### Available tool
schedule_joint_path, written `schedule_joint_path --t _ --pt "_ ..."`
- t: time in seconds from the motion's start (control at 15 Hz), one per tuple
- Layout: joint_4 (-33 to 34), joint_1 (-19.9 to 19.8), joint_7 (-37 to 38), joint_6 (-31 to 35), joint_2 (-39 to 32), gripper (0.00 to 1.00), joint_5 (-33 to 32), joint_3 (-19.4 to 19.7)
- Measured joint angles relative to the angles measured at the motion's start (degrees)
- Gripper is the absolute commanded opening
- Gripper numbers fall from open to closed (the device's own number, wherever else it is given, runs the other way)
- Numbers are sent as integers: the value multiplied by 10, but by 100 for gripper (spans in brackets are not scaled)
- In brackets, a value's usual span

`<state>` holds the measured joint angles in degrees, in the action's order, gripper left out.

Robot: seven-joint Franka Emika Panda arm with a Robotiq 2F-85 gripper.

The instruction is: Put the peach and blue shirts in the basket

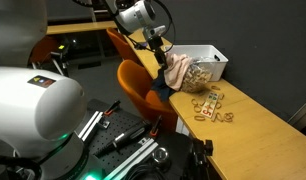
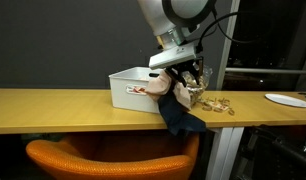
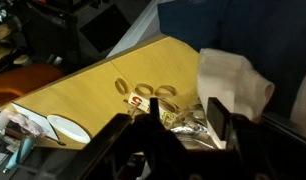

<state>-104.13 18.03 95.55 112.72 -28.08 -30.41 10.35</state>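
The robot's gripper should move over the peach shirt's folds (image 1: 177, 69) before it closes, because the shiny foil packet (image 3: 189, 127) lies between its fingers and the peach shirt lies beside them.
The peach shirt (image 2: 177, 92) lies bunched on the wooden table against the right end of the white basket (image 2: 131, 88). The blue shirt (image 2: 182, 119) lies under it and hangs over the table's front edge. Both shirts also show in an exterior view, the peach shirt (image 1: 178, 71) above the blue shirt (image 1: 159, 93), next to the basket (image 1: 208, 62). My gripper (image 2: 185, 72) hovers just above the peach shirt. In the wrist view the fingers (image 3: 185, 102) stand apart with nothing between them, and the peach shirt (image 3: 233, 80) lies beside one finger.
Several wooden rings (image 1: 209, 105) and a clear plastic bag of small wooden pieces lie on the table beside the shirts. A white plate (image 2: 288, 99) sits further along the table. An orange chair (image 2: 103, 158) stands below the table's front edge.
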Motion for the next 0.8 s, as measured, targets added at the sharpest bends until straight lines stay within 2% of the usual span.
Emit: schedule_joint_path --t 0.13,0.2,0.47,0.8 --pt "-17 0 0 6 7 99 -45 -7" --pt "-26 0 0 14 8 100 -70 -8" --pt "-47 -5 3 45 8 100 -165 -17" --pt "-49 -13 1 67 6 100 -231 -60"
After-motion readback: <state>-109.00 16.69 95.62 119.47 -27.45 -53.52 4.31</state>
